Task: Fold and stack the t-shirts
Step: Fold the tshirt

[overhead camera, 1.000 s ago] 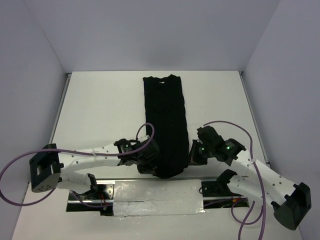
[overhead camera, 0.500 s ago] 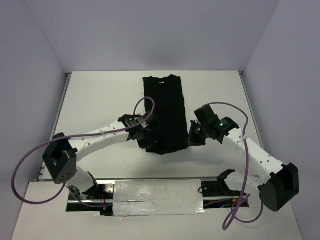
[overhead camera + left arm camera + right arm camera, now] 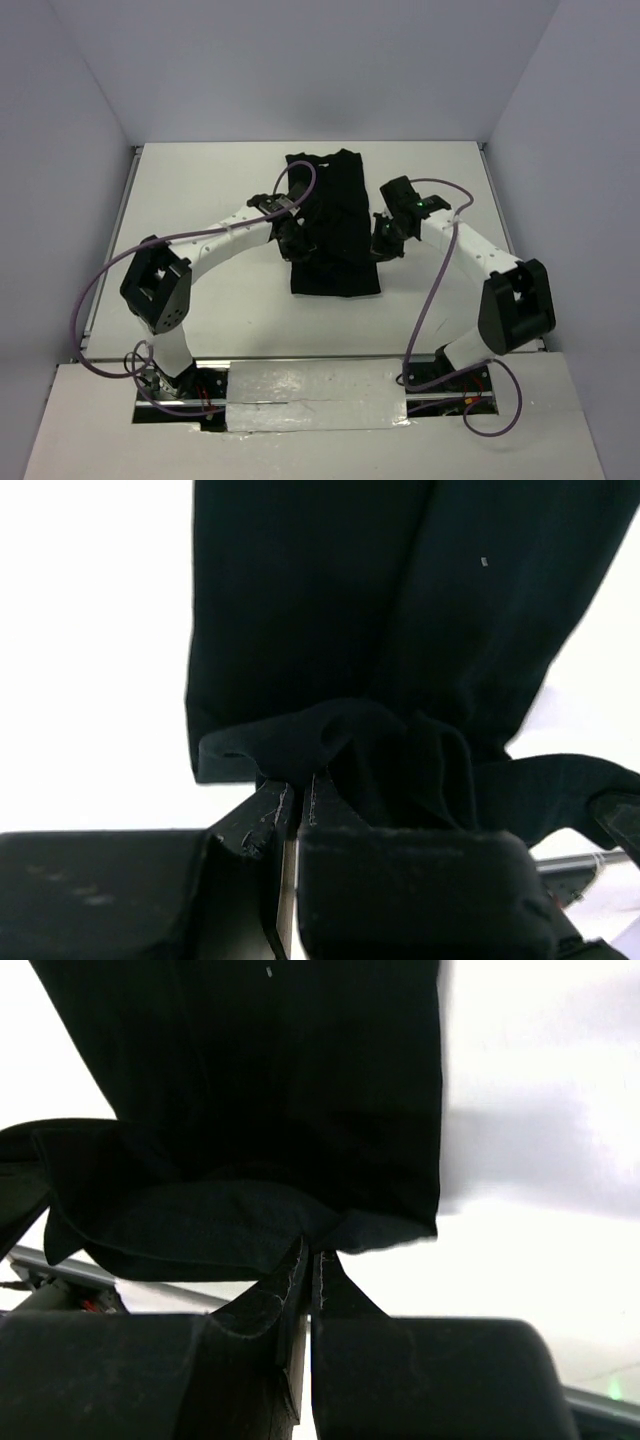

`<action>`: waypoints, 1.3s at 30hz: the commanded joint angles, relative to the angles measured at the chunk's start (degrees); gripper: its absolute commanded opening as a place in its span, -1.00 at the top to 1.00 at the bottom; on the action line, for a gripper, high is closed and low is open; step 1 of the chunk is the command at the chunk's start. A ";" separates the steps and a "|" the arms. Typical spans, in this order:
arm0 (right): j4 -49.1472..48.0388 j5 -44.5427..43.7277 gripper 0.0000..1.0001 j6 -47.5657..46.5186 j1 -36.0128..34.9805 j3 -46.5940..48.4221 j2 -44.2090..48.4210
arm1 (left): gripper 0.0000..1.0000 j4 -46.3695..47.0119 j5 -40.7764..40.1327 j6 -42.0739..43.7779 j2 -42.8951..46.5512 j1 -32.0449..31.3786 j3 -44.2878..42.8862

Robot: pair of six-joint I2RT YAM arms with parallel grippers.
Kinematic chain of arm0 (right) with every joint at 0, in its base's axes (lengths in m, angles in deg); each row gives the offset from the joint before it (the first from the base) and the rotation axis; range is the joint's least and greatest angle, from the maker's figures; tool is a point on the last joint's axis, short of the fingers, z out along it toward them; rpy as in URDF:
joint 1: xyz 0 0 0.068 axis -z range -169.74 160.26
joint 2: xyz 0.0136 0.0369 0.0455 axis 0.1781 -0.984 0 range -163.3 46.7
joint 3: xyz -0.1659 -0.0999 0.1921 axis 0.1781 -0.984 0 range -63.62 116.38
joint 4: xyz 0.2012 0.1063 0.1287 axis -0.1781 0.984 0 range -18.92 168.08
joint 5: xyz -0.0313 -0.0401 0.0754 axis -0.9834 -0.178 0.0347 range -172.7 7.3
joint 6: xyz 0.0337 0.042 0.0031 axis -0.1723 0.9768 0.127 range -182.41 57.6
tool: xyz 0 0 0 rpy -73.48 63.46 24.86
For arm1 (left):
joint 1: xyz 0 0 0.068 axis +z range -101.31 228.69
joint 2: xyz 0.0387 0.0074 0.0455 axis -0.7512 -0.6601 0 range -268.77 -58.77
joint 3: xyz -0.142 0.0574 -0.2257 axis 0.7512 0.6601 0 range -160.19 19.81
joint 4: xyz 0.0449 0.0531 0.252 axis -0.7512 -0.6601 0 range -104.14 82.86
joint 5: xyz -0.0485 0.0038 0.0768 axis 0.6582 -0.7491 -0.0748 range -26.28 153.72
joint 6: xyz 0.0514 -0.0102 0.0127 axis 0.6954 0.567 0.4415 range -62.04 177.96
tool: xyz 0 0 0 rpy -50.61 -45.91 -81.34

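Note:
My right gripper is holding the hem's corner point(image 3: 408, 1230) in line with the black t-shirt's side edge. It should go toward the collar point(image 3: 324, 164) next and let go once the hem lies flat.
A black t-shirt point(image 3: 335, 225) lies as a narrow strip down the middle of the white table, its near end lifted and doubled back over itself. My left gripper point(image 3: 292, 243) is shut on the shirt's left bottom corner point(image 3: 300, 750). My right gripper point(image 3: 380, 247) is shut on the right bottom corner point(image 3: 330, 1225). Both wrist views show the hem bunched at the fingertips, with the rest of the shirt stretching away beyond. The fold's lower edge point(image 3: 336, 290) rests on the table.
White walls close in the table point(image 3: 200, 220) on three sides. A strip of silver tape point(image 3: 315, 395) runs along the near edge between the arm bases. Purple cables point(image 3: 90, 310) loop out from both arms.
Both grippers have carried the shirt's bottom hem away from the near edge toward the collar, so the shirt is shorter and doubled over. Both arms have stretched forward.

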 commanded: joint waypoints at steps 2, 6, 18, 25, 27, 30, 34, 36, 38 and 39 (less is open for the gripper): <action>-2.86 1.54 0.92 -3.98 0.68 6.46 -5.17 | 1.00 1.12 1.30 4.43 -2.80 2.89 -3.16; -2.52 1.98 0.93 -4.60 1.12 11.38 -10.44 | 1.00 2.53 2.79 6.45 -5.44 5.43 -5.44; 1.96 -0.48 0.93 -6.28 2.44 26.33 -23.27 | 0.92 6.92 7.53 10.67 -12.91 9.92 -13.00; 0.21 -1.62 0.88 -5.66 2.97 26.42 -28.20 | 0.71 8.94 12.19 10.50 -17.75 12.12 -15.64; 0.03 -1.45 0.84 -5.66 3.41 27.74 -29.17 | 0.58 9.82 12.46 10.24 -18.27 12.47 -15.90; -0.06 -1.01 0.80 -6.01 3.85 31.25 -31.19 | 0.68 9.21 12.20 9.45 -19.33 13.52 -17.75; 2.05 -1.28 0.59 -6.54 4.81 39.58 -34.70 | 0.44 5.97 9.39 7.52 -19.68 14.49 -20.38; 3.19 -0.75 0.51 -7.15 5.52 41.97 -36.89 | 0.33 4.30 7.38 6.90 -19.94 14.75 -22.05; 5.90 -1.45 0.30 -7.33 6.22 45.92 -38.22 | -0.11 2.62 6.93 6.46 -20.03 14.76 -23.02; 6.53 -2.23 0.10 -7.33 6.40 46.80 -38.57 | -0.31 2.27 6.49 6.11 -19.77 14.67 -23.63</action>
